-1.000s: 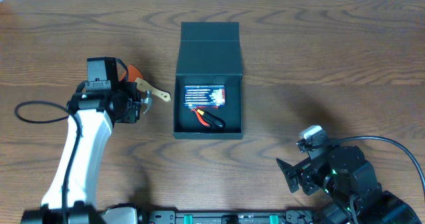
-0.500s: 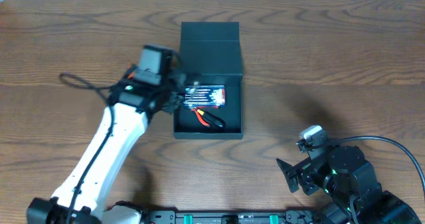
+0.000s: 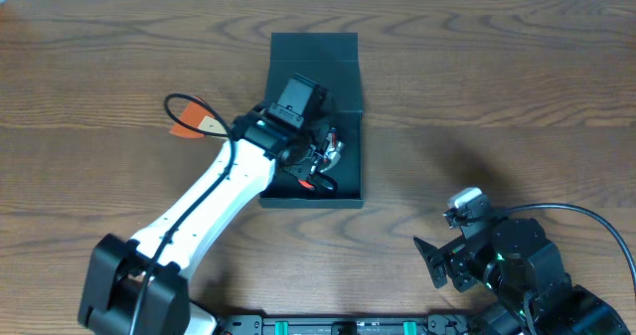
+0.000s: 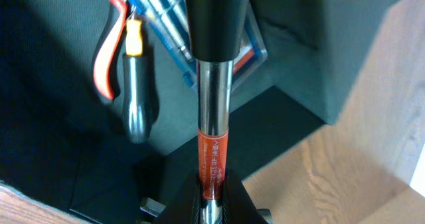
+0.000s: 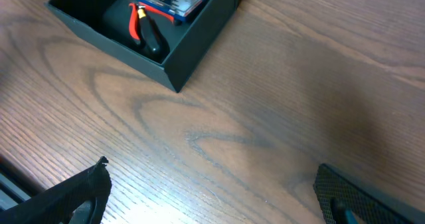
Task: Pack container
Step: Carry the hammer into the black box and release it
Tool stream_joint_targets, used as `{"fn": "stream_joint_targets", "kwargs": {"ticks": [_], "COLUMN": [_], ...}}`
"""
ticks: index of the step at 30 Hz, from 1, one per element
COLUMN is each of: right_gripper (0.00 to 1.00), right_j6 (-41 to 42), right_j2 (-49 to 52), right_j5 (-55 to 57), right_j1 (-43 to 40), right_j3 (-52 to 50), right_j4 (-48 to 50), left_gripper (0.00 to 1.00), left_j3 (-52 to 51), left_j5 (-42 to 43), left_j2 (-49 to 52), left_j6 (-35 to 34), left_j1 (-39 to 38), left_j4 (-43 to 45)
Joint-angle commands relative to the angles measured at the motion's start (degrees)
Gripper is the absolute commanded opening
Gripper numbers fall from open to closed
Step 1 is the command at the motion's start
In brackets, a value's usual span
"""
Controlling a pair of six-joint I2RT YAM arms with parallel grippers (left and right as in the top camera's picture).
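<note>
The tool's chrome shaft (image 4: 214,98) is alongside the pliers, above the open box's bottom (image 4: 176,114). My left gripper should go on lowering the tool until it rests there, and then let go.
The container (image 3: 350,166) is a square black box with its flap lid (image 3: 314,62) open at the back. Inside lie red-handled pliers (image 4: 116,58) and a flat blue case of bits (image 4: 255,48). My left gripper (image 3: 324,152) hangs over the inside of the box. In the left wrist view it (image 4: 212,194) is shut on a tool with a chrome shaft, a red label and a black handle (image 4: 214,111). My right gripper (image 5: 212,197) is open and empty over bare table, near the front right (image 3: 447,260). The box also shows in the right wrist view (image 5: 192,51).
An orange and tan object (image 3: 195,124) lies on the wooden table to the left of the box, partly under the left arm's black cable. The right arm's base sits at the front right corner.
My left arm has swung right, from the table left of the box to over the box's inside, carrying the chrome tool. The right arm has not moved.
</note>
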Motion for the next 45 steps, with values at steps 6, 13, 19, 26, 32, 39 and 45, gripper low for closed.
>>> {"fn": "stream_joint_targets", "kwargs": {"ticks": [6, 13, 19, 26, 32, 39, 45], "right_gripper": [0.99, 0.99, 0.99, 0.99, 0.99, 0.99, 0.99], "right_j6": [0.74, 0.74, 0.74, 0.74, 0.74, 0.74, 0.74], "right_j2": [-0.28, -0.28, -0.28, -0.28, -0.28, -0.31, -0.31], "right_j5": [0.39, 0.39, 0.39, 0.39, 0.39, 0.39, 0.39], "right_j1": [-0.33, -0.33, -0.33, -0.33, -0.33, -0.33, -0.33], "right_j3": [-0.11, -0.11, -0.11, -0.13, -0.11, -0.11, -0.11], "right_j4": [0.09, 0.09, 0.09, 0.09, 0.09, 0.09, 0.09], "left_gripper": [0.06, 0.06, 0.06, 0.06, 0.06, 0.07, 0.34], "left_j3": [1.22, 1.22, 1.22, 1.22, 1.22, 1.22, 1.20], "left_j5": [0.15, 1.42, 1.40, 1.42, 1.38, 0.57, -0.61], "left_j2": [6.40, 8.70, 8.90, 9.18, 10.43, 12.00, 12.17], "left_j6": [-8.15, -8.13, -4.46, -2.03, -2.05, -2.08, -2.05], "left_j1": [-1.68, -3.28, -4.90, -5.97, -6.08, -6.01, -6.01], "left_j4": [0.02, 0.63, 0.63, 0.63, 0.63, 0.66, 0.68]}}
